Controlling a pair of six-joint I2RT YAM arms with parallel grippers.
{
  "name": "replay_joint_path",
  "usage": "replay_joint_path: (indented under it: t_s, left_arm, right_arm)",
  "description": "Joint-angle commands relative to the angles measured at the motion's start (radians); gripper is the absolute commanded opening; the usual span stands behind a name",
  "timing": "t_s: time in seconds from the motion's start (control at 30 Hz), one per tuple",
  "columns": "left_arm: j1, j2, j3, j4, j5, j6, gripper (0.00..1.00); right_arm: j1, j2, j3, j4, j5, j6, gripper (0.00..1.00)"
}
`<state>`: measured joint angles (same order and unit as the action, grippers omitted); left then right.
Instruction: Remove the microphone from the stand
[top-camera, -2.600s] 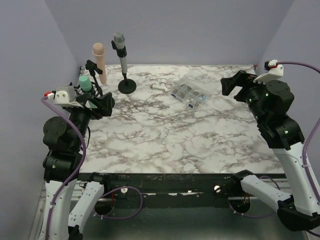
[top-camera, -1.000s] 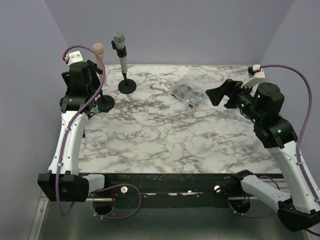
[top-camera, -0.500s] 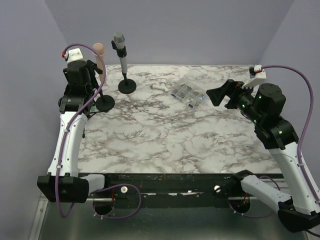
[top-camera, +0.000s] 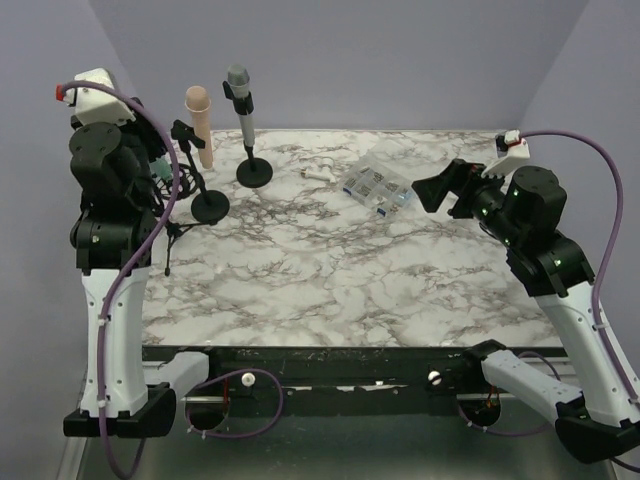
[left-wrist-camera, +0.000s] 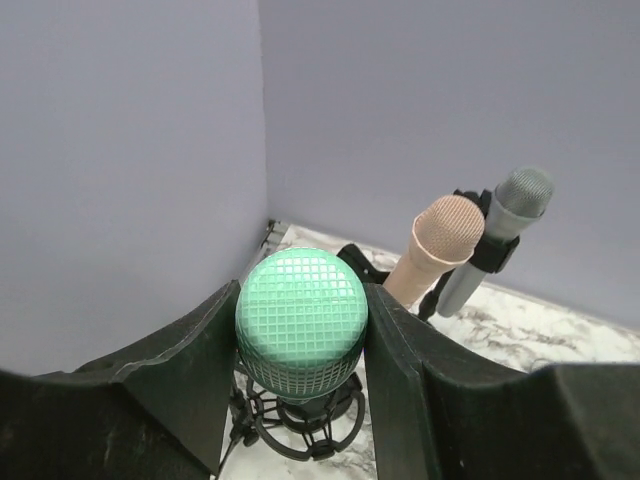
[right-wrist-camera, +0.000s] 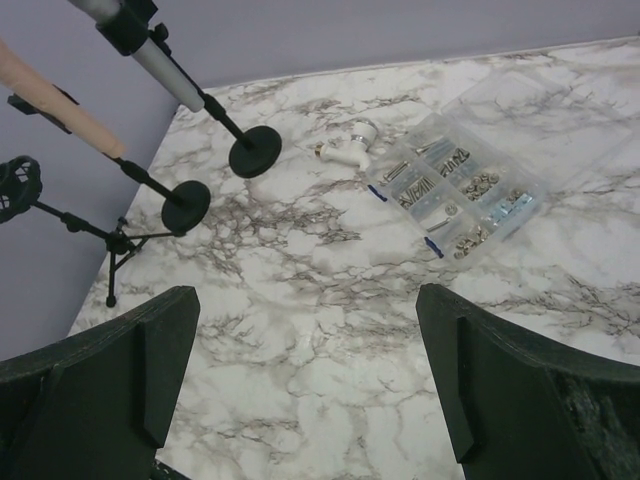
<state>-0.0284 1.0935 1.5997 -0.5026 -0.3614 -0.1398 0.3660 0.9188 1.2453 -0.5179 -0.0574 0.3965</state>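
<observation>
Next, my left gripper brings the green microphone, held by its mesh head far from my right gripper, to the middle of the table. It should then hand the microphone's body over.
The green microphone's mesh head sits clamped between my left gripper's black fingers. Directly beneath it is the black ring mount of the stand. I cannot tell whether the microphone's body is still inside the ring. From the top view, a little green shows at the left gripper, above the stand's tripod legs at the table's left edge. My right gripper hovers open over the right half of the table, with nothing between its fingers.
A pink microphone on a round-base stand and a grey microphone on another stand are close behind the left gripper. A clear parts box and a small white piece lie mid-table. Walls close in the left side.
The left gripper closed onto the green microphone head. The left arm has since swung up and to the left. The right arm has hardly moved.
</observation>
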Motion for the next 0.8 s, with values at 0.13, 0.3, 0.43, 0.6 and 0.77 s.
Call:
replay_joint_path:
  t_s: [0.13,0.3,0.43,0.6,0.77]
  left_arm:
    - [-0.003,-0.081,0.139,-0.025,0.12,-0.023,0.0]
    - [-0.004,-0.15,0.13,-0.072,0.355,-0.117,0.0]
    - [-0.004,-0.204,0.027,-0.057,0.614,-0.217,0.0]
    - [-0.005,-0.225,-0.177,0.077,0.969,-0.386,0.0]
    - [-0.047,-0.224,-0.386,0.266,1.128,-0.557,0.0]
  right_arm:
    - [0.004,-0.008,-0.024,0.002,0.163,0.026,1.0]
    - [0.004,-0.001,-0.036,-0.022,0.134,0.003,1.0]
    - [0.004,0.013,-0.071,0.031,-0.063,-0.018,1.0]
    - [0.003,0.084,-0.086,0.083,-0.296,0.005,1.0]
    - [0.027,0.199,-0.073,0.099,-0.483,0.051,0.88]
